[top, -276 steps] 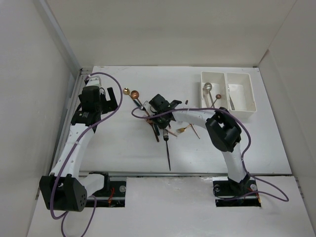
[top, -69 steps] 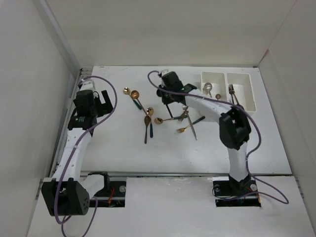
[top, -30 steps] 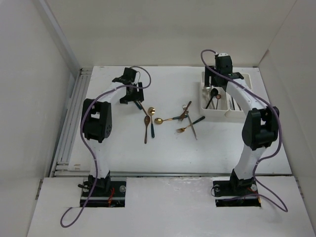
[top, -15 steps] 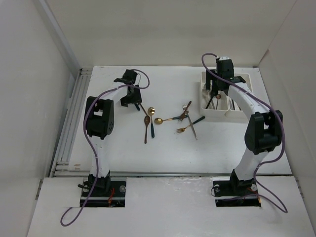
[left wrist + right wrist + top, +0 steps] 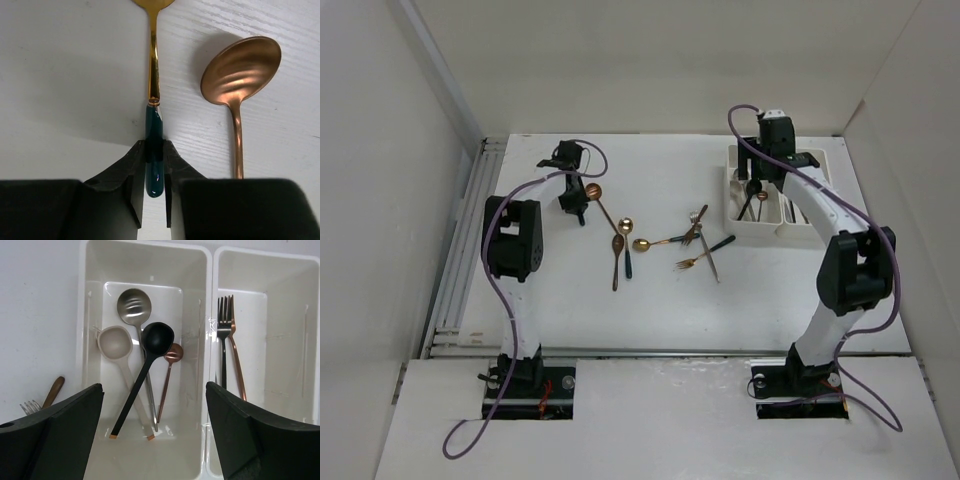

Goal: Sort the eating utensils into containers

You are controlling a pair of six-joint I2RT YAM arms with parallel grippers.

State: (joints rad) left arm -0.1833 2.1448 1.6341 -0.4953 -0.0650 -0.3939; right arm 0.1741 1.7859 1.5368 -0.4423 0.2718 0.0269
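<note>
The gold spoon is far from the container of spoons (image 5: 750, 198), so the robot's left gripper should lift the spoon and hand its dark green handle (image 5: 582, 217) over to the right gripper.
My left gripper (image 5: 154, 161) is shut on the dark green handle of a gold spoon (image 5: 153, 60) that lies on the table. A copper spoon (image 5: 241, 67) lies just right of it. Seen from above, that gripper (image 5: 574, 205) is at the far left with the copper spoon (image 5: 593, 191) beside it. More spoons (image 5: 620, 245) and forks (image 5: 694, 225) are scattered mid-table. My right gripper (image 5: 154, 386) hangs open and empty over the left container (image 5: 83, 315), which holds several spoons (image 5: 157, 337). The right container (image 5: 311, 340) holds two forks (image 5: 227, 320).
The joined white containers (image 5: 760, 233) stand at the back right of the table. A fork (image 5: 31, 405) and a copper handle (image 5: 55, 388) lie on the table just left of them. White walls close in the table on three sides.
My left gripper has closed on the green handle and shifted down and to the right. My right gripper is now open above the left container, having moved up and to the right.
</note>
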